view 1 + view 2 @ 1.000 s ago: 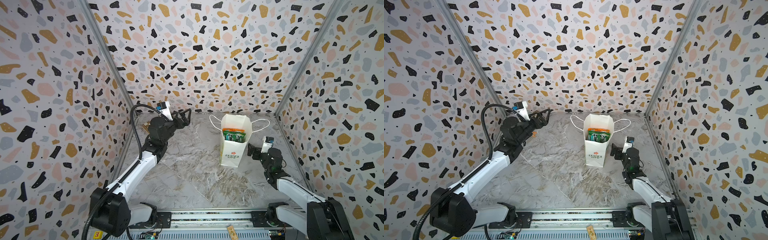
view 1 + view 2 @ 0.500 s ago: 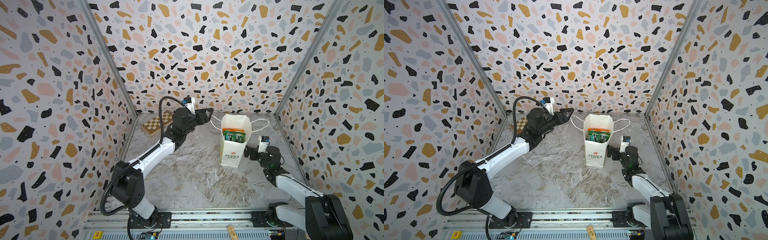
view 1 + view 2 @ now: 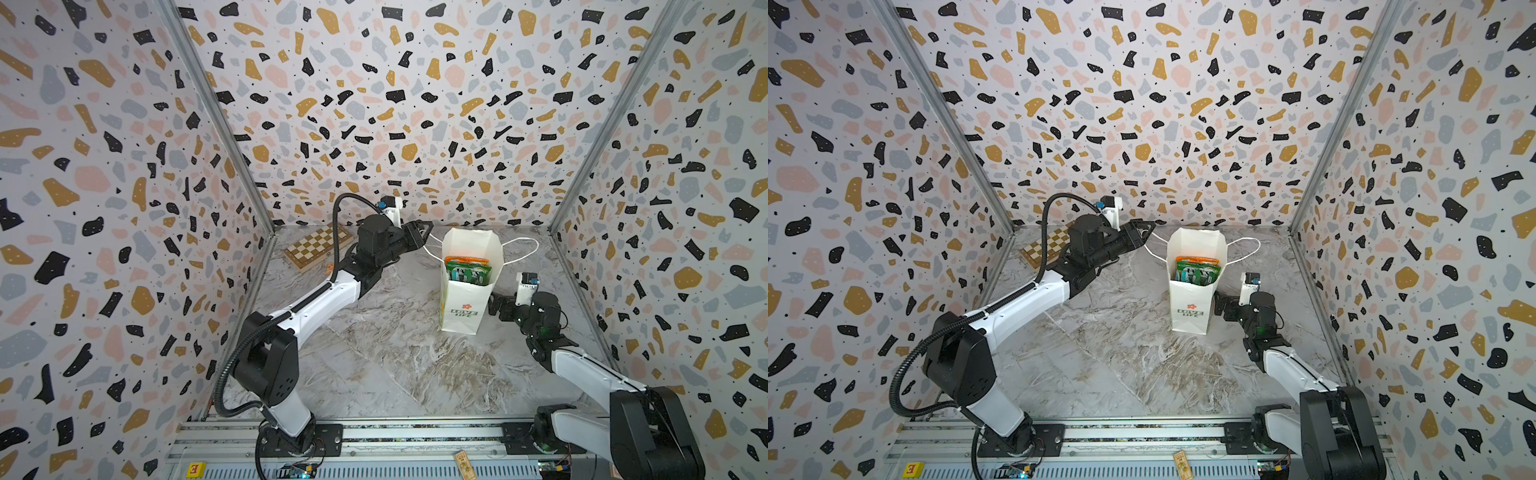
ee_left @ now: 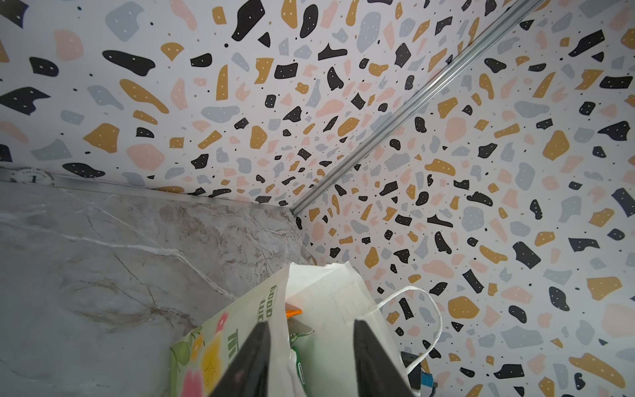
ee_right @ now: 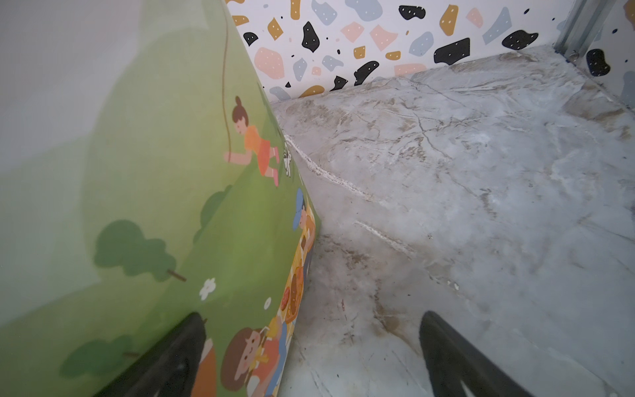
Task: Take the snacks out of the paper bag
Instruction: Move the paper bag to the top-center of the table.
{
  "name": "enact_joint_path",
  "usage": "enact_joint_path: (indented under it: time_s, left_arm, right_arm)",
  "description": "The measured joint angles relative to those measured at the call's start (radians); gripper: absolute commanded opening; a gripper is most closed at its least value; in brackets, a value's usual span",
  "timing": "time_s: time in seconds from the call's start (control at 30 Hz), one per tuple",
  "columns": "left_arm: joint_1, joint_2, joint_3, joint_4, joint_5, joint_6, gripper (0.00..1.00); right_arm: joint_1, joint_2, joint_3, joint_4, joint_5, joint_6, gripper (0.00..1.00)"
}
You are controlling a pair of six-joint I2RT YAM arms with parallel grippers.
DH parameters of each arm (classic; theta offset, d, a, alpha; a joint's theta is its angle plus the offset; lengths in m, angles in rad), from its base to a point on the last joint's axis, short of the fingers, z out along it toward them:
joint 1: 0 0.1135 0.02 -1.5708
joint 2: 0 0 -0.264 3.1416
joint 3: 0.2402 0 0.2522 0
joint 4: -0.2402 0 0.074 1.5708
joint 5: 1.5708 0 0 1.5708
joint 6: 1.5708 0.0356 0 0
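Next, I pull the paper bag point(image 3: 464, 296) by its cord handle point(image 3: 431, 249) with my left gripper toward the table's middle first, since it's far over on my right gripper's side.
The white paper bag point(image 3: 461, 309) point(image 3: 1190, 307) stands upright right of the table's middle, mouth open. Green and orange snacks point(image 3: 467, 270) point(image 3: 1196, 270) show inside its top. My left gripper point(image 3: 426, 228) point(image 3: 1148, 227) hovers by the bag's upper left rim, next to a cord handle point(image 3: 432, 249). In the left wrist view its jaws point(image 4: 311, 323) stand partly apart before the bag's mouth point(image 4: 330, 292), a green snack point(image 4: 299, 364) beyond them. My right gripper point(image 3: 496, 305) point(image 5: 311, 316) is wide open low at the bag's right side point(image 5: 154, 172), one finger point(image 5: 192, 330) against the printed paper.
A wooden chessboard box point(image 3: 318, 245) point(image 3: 1050, 245) lies at the back left, behind my left arm. The patterned walls close in the table on three sides. The bag's other cord handle point(image 3: 523, 245) hangs out toward the back right corner.
My left arm has swung from the back left over to the bag's rim, and its jaws have narrowed. The right gripper has edged closer to the bag's side.
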Motion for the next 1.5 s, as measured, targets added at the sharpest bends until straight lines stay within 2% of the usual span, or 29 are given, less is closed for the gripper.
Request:
enact_joint_path:
  time_s: [0.17,0.2,0.43,0.63,0.87,1.13,1.3,1.5]
  left_arm:
    - [0.000,0.022,0.005,-0.003,0.000,-0.006,0.02]
    - [0.000,0.026,0.010,-0.006,0.000,-0.008,0.00]
    - [0.000,0.027,0.051,-0.045,0.000,0.020,0.00]
    - [0.000,0.040,0.139,-0.166,0.019,0.104,0.00]
    - [0.009,0.129,0.328,-0.330,0.089,0.229,0.00]
    - [0.054,0.209,0.565,-0.576,0.151,0.368,0.00]
    - [0.084,0.200,0.581,-0.649,0.177,0.433,0.00]
    - [0.145,0.173,0.581,-0.706,0.270,0.491,0.00]
  right_arm:
    - [0.000,0.005,0.000,-0.001,0.006,0.000,0.99]
    - [0.000,0.006,0.000,-0.002,0.010,0.000,0.99]
    - [-0.040,0.036,0.016,-0.043,0.043,0.025,0.99]
    - [-0.072,0.143,0.068,-0.063,-0.062,0.027,0.99]
    - [0.011,0.199,0.095,-0.055,-0.142,0.019,0.99]
    - [0.177,0.285,0.135,0.006,-0.200,0.040,0.99]
    - [0.275,0.350,0.176,0.084,-0.198,0.072,0.99]
    - [0.382,0.465,0.230,0.208,-0.173,0.116,0.99]
